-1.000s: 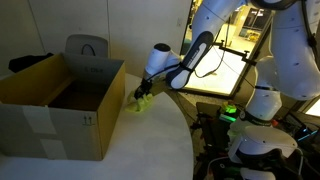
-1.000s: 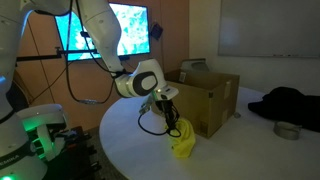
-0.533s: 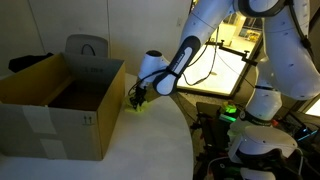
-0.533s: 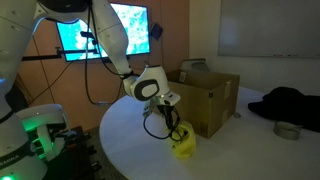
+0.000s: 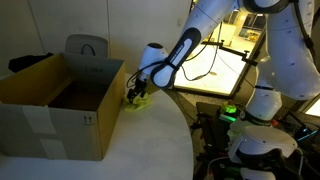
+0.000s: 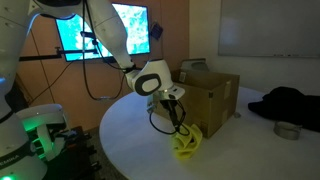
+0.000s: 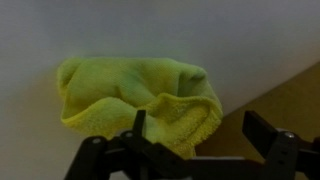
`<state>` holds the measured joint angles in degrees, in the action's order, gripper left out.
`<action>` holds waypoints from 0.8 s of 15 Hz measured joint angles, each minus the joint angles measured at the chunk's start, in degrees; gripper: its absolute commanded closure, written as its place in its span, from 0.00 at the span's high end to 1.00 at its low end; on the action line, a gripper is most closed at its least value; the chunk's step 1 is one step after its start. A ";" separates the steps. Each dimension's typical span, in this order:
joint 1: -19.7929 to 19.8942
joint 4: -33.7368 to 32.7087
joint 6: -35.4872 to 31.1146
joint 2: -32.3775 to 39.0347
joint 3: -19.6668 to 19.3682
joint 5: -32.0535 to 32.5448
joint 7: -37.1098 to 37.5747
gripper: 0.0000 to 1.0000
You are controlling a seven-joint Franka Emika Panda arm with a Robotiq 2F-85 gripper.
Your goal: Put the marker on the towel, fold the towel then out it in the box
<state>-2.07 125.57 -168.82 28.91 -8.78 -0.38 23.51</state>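
Next, I turn clear of the box and get both fingers around the yellow towel (image 6: 186,142), because one finger of my gripper hangs over the box's brown side (image 7: 292,102).
A crumpled yellow towel (image 7: 130,95) lies on the white table right beside the cardboard box (image 5: 60,100); both exterior views show it, low by the box's corner (image 6: 185,146). My gripper (image 7: 195,125) hangs just above the towel's box-side edge with its jaws wide apart and nothing between them. One finger (image 7: 139,122) stands over the towel's edge, the other over the box's brown wall (image 7: 285,95). In an exterior view the gripper (image 5: 135,96) sits at the box's near corner. No marker shows in any view.
The open box (image 6: 212,98) stands on the round white table (image 6: 130,150). A black cloth heap (image 6: 290,103) and a small metal bowl (image 6: 287,130) lie at the far side. A grey chair back (image 5: 87,47) stands behind the box. A robot base with a green light (image 5: 230,112) stands off the table's edge.
The gripper has gone from shut to wide open and let go of the towel. It has shifted a little toward the box. The towel still rests on the table.
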 measured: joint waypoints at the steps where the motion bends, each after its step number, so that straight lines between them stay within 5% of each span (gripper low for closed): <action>1: 0.10 0.24 1.34 -1.13 -0.05 0.00 -1.65 1.00; 12: 4.39 -0.91 23.30 -8.36 2.37 4.09 -26.97 1.00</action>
<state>2.32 124.65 -145.52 20.54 -6.40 3.71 -3.46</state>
